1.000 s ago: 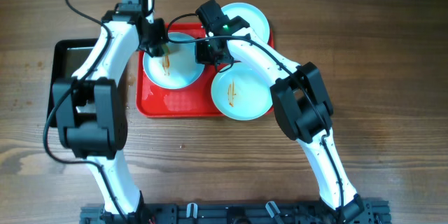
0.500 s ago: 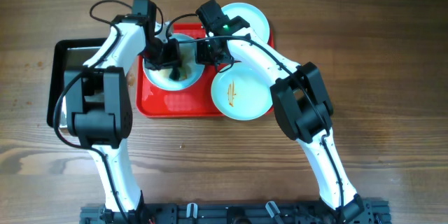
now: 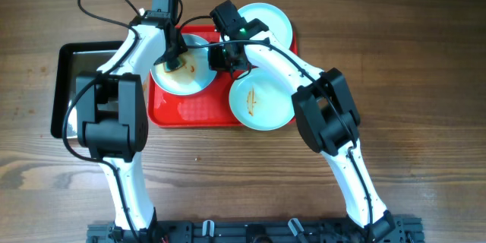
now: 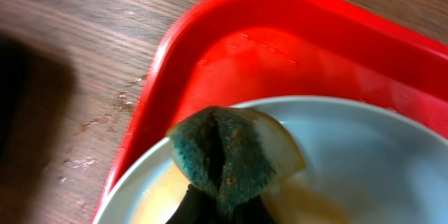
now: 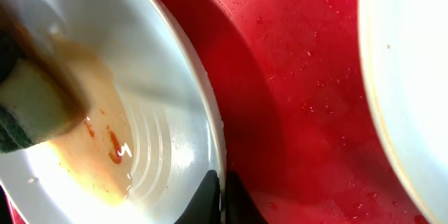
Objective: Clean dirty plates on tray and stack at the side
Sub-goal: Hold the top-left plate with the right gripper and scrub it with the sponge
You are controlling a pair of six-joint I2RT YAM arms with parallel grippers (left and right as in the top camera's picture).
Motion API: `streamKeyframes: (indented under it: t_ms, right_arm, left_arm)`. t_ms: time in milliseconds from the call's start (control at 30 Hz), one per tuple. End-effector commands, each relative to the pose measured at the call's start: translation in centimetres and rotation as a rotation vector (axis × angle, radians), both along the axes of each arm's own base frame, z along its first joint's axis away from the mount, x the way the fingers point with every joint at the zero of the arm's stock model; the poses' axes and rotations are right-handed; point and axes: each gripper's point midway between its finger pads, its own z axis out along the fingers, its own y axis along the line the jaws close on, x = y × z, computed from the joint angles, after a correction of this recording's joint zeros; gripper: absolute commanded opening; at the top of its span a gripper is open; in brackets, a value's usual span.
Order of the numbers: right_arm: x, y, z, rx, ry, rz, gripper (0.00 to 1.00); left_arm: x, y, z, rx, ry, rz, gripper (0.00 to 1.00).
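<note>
Next, my left gripper wipes the sponge point(image 3: 175, 64) back inward over the orange-brown smears point(image 3: 191, 69) still left toward the middle of the plate, because the sponge is close to the plate's rim.
Three plates lie on or by the red tray point(image 3: 190, 110). The left plate point(image 3: 186, 76) carries orange-brown smears. My left gripper point(image 3: 173, 59) is shut on a green-and-yellow sponge point(image 4: 227, 155) pressed on this plate point(image 4: 364, 161) near its far-left rim. My right gripper point(image 3: 220, 59) is shut on the plate's right rim point(image 5: 213, 161), one finger inside, one outside. The sponge also shows in the right wrist view point(image 5: 31, 105). A second smeared plate point(image 3: 262, 100) overhangs the tray's right front. A clean-looking plate point(image 3: 267, 21) sits at the tray's far right corner.
A black metal tray point(image 3: 68, 83) lies left of the red tray, partly under the left arm. Wood table point(image 3: 410, 83) surrounds everything. The red tray floor point(image 5: 308, 77) is wet with droplets.
The left gripper with the sponge swept across the left plate towards its middle and back to the far-left rim; the long smear is now spread. The right gripper has kept its hold on the rim.
</note>
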Motion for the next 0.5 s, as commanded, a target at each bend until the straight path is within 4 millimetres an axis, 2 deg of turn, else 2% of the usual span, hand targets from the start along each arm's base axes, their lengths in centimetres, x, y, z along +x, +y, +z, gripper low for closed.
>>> streamKeyframes:
  t_ms: [0,67,133,200,333,400,467]
  right_arm:
    - [0.2,-0.7,-1.2,-0.028,0.009,0.003,0.04]
    - [0.2,-0.7,-1.2,-0.027,0.009,0.003,0.05]
    - [0.2,-0.7,-1.2,-0.028,0.01,0.004,0.05]
    - [0.2,-0.7,-1.2,-0.028,0.01,0.005,0.04]
    - [0.2,-0.7,-1.2,-0.028,0.01,0.005,0.05]
    - [0.1,-0.5,-1.2,-0.02,0.013,0.014,0.04]
    - [0.1,-0.5,-1.1,-0.017,0.014,0.016,0.04]
  left_arm:
    - [-1.5,-5.4,-2.1,-0.237,0.087,-0.295,0.04]
    - [-2.4,-9.8,-1.0,-0.471,0.082,-0.448,0.04]
    - [-2.8,-11.1,-0.4,-0.555,0.084,-0.474,0.04]
    - [-3.8,-11.4,-0.4,-0.587,0.122,-0.465,0.04]
    - [-6.5,-10.7,-1.0,-0.595,0.246,-0.418,0.04]
    - [-7.7,-8.5,-1.8,-0.52,0.323,-0.301,0.04]
    - [-8.3,-4.8,-2.7,-0.377,0.372,-0.129,0.04]
